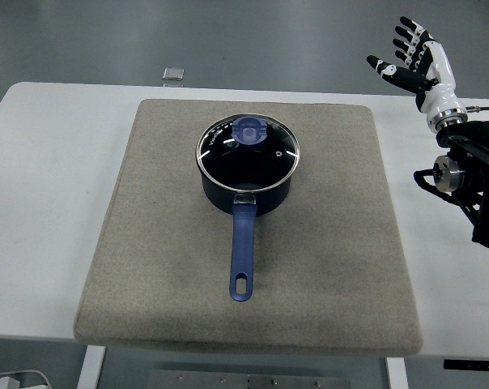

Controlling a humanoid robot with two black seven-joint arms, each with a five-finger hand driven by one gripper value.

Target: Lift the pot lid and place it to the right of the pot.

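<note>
I see only an even dark through the glass lid (243, 168), so I should expect an empty pot (217, 195) when I raise the lid.
A dark blue saucepan (246, 193) stands on a grey mat (325, 243) in the middle of the table, its long blue handle (242, 255) pointing toward the near edge. A glass lid (222, 158) with a blue knob (250, 132) sits on the pot. My right hand (410, 57) is raised at the far right, well away from the pot, with its fingers spread and holding nothing. The left arm is out of view.
The white table (42, 203) extends around the mat. A small grey square object (173, 74) lies at the table's far edge. The right arm's black forearm (471, 178) hangs over the table's right side.
</note>
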